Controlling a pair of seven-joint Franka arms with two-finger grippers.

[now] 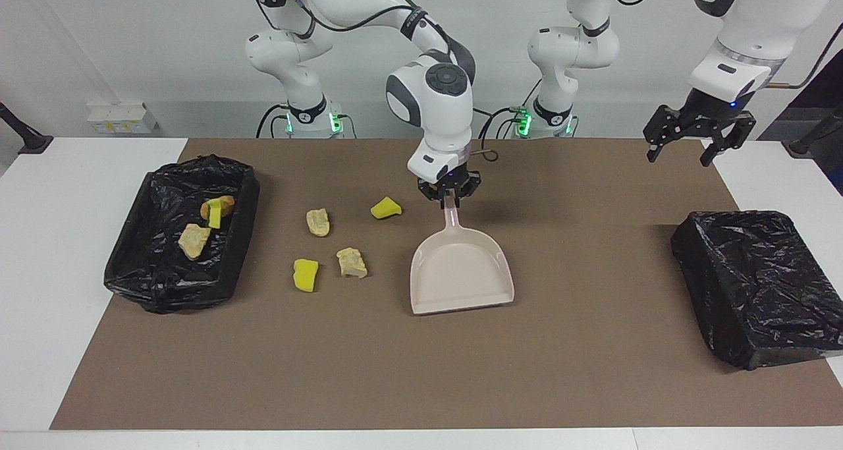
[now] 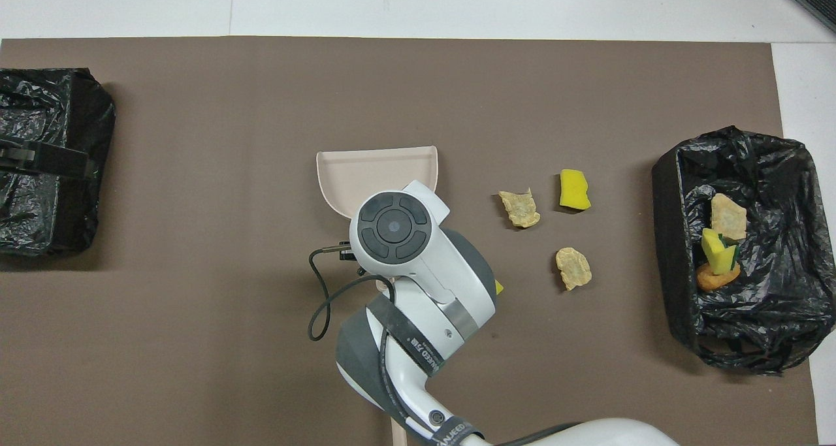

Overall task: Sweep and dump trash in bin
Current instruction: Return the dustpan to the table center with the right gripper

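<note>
My right gripper is holding the dustpan's handle [image 1: 451, 212], and loose trash lies on the right arm's side. Next, my right gripper leaves the dustpan to my left gripper and takes the brush [image 2: 399, 435] instead.
My right gripper [image 1: 450, 197] is shut on the handle of the beige dustpan [image 1: 461, 275], which rests on the brown mat with its mouth away from the robots. In the overhead view the right arm hides that grip, and only the dustpan's pan [image 2: 379, 170] shows. Loose trash lies on the mat toward the right arm's end: a yellow sponge [image 1: 385, 208], a beige lump [image 1: 318, 222], another yellow sponge [image 1: 305, 274] [image 2: 575, 189] and another beige lump [image 1: 352, 263] [image 2: 520, 209]. The black-lined bin [image 1: 242, 229] [image 2: 667, 237] holds three pieces [image 2: 718, 250]. My left gripper [image 1: 681, 157] hangs open and high over the left arm's end.
A second bin wrapped in black plastic [image 1: 757, 285] [image 2: 52, 204] sits at the left arm's end of the mat. A beige brush handle [image 2: 398, 435] peeks out beside the right arm at the robots' edge. White table [image 1: 79, 193] surrounds the brown mat.
</note>
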